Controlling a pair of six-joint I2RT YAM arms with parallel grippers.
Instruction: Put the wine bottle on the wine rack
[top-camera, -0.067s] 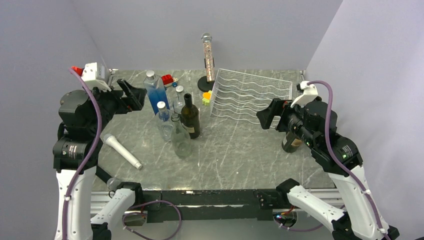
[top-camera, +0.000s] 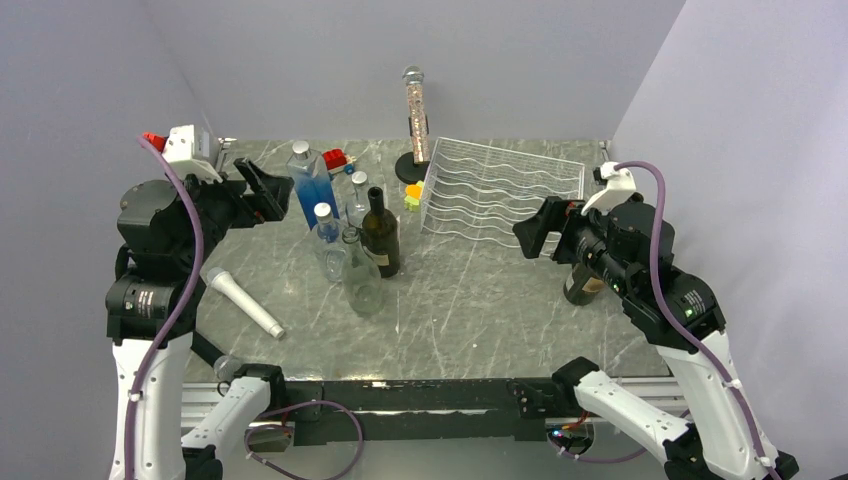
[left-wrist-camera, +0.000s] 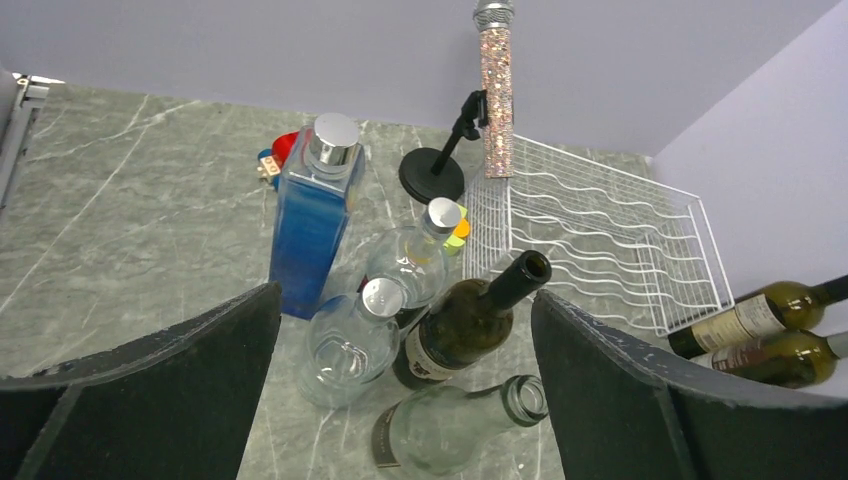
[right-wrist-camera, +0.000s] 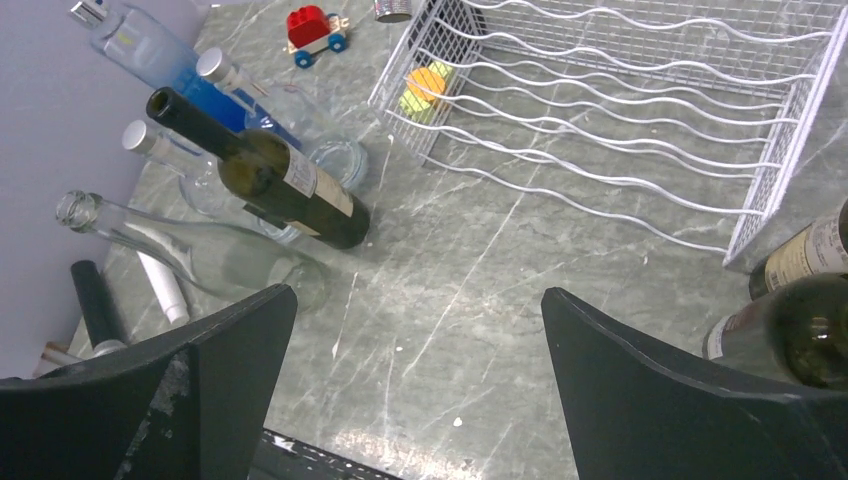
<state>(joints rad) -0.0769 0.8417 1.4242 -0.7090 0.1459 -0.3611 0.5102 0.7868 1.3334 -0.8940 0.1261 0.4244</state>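
The open clear bottle is crowding the wine bottle's front (top-camera: 375, 268), so the robot's right gripper should keep going toward the clear bottle's free neck (top-camera: 351, 238) until its fingers are on either side of that neck.
A dark wine bottle (top-camera: 380, 235) with a pale label stands upright and uncorked mid-table, among other bottles (left-wrist-camera: 470, 325) (right-wrist-camera: 270, 180). The white wire wine rack (top-camera: 500, 185) lies flat at the back right with nothing in its cradles (left-wrist-camera: 600, 240) (right-wrist-camera: 620, 120). Two more green wine bottles (top-camera: 582, 285) stand upright right of the rack under the right arm (left-wrist-camera: 760, 315) (right-wrist-camera: 790, 335). My left gripper (top-camera: 265, 190) hovers open, left of the bottle cluster (left-wrist-camera: 405, 295). My right gripper (top-camera: 530, 230) hangs open over bare table in front of the rack (right-wrist-camera: 420, 295).
A tall blue bottle (top-camera: 312, 185), capped clear bottles (top-camera: 325, 225) and an open clear bottle (top-camera: 362, 275) crowd the dark one. A white microphone (top-camera: 243, 300) lies at the left. A glitter microphone on a black stand (top-camera: 415, 105), a red toy (top-camera: 336, 160) and an orange-green toy (top-camera: 413, 195) sit at the back.
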